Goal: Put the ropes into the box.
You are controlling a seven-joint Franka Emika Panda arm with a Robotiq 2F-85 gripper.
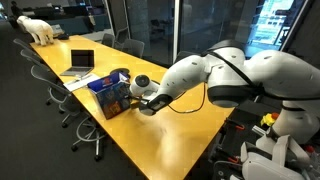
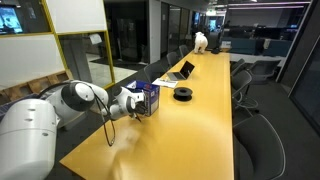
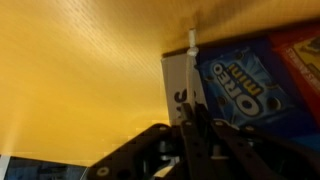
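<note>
Next, my gripper raises the white rope clear and moves it over the box's open top (image 1: 106, 80), because I am holding it low against the box's white side (image 3: 177, 88).
The box (image 1: 108, 97) is a blue Oreo carton standing open on the yellow table; it also shows in an exterior view (image 2: 146, 98) and fills the right of the wrist view (image 3: 250, 85). My gripper (image 1: 141, 102) is right beside the box, also seen in an exterior view (image 2: 131, 103). In the wrist view the fingers (image 3: 192, 125) are pressed together on a thin white rope (image 3: 191, 45) that runs along the box's white side to its edge. A black coil (image 2: 182, 94) lies on the table beyond the box.
The long yellow table (image 2: 190, 130) has office chairs along both sides. An open laptop (image 1: 80, 62) sits behind the box, also in an exterior view (image 2: 184, 70). A white polar bear toy (image 1: 38, 30) stands at the far end.
</note>
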